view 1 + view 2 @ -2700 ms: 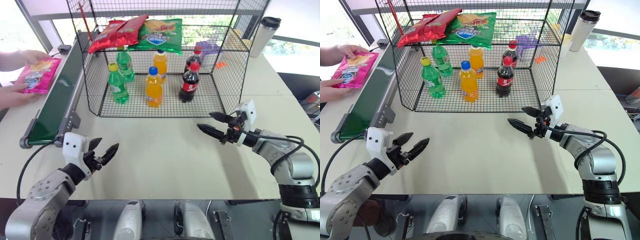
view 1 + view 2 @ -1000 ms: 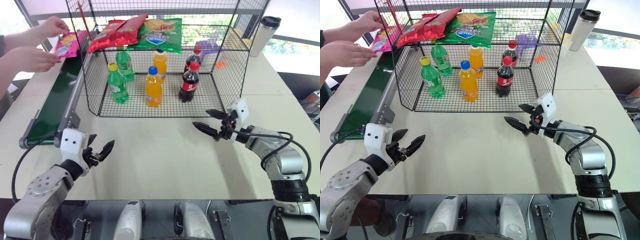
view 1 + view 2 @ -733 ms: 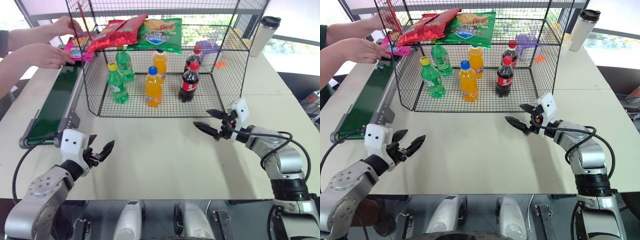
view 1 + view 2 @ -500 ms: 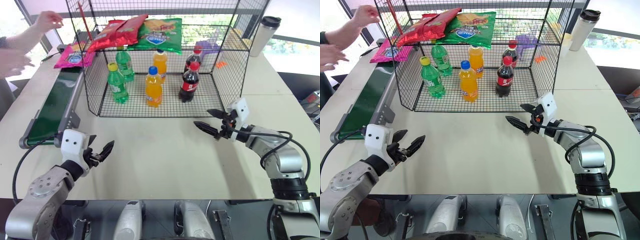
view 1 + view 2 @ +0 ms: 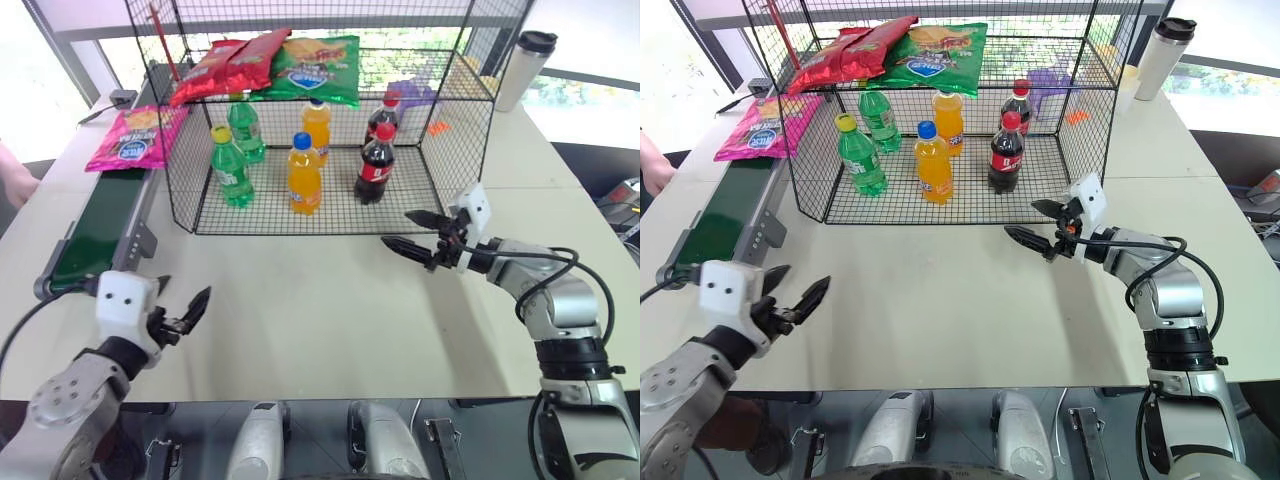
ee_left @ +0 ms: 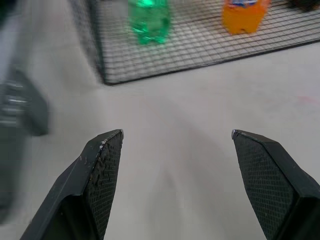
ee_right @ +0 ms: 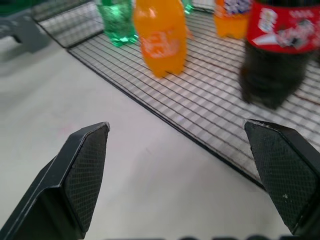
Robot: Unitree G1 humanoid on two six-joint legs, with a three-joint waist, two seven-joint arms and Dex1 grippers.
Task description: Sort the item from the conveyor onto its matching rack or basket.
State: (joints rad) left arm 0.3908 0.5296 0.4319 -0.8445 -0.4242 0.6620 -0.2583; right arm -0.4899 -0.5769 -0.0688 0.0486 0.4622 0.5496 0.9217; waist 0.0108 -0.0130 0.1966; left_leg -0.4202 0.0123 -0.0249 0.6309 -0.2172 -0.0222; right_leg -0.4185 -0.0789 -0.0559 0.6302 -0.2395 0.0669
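Note:
The magenta-pink snack bag (image 5: 135, 138) is on the conveyor, so my left gripper, aimed at the rack, should swing back to the conveyor's near end (image 5: 82, 266) and pinch the bag.
The item, a magenta-pink snack bag (image 5: 137, 137), lies flat on the far end of the dark-green conveyor (image 5: 95, 225), left of the black wire rack (image 5: 455, 150). My left gripper (image 5: 183, 295) hovers open and empty over the table near the conveyor's near end, well short of the bag. The left wrist view shows its fingers (image 6: 107, 155) spread wide above bare tabletop. My right gripper (image 5: 397, 228) is open and empty in front of the rack's near right corner, pointing left. In the right wrist view its fingers (image 7: 85, 165) frame the bottles.
The rack's lower level holds green bottles (image 5: 226, 165), orange bottles (image 5: 304, 175) and cola bottles (image 5: 374, 165). Red bags (image 5: 228, 62) and a green bag (image 5: 318, 66) lie on its upper level. A tumbler (image 5: 517, 65) stands back right. A person's hand (image 5: 10, 175) shows at the left edge.
The person let go of the pink bag and pulled both hands away; the bag now lies on the belt, a little nearer. My left gripper drew back and left. The view shifted slightly.

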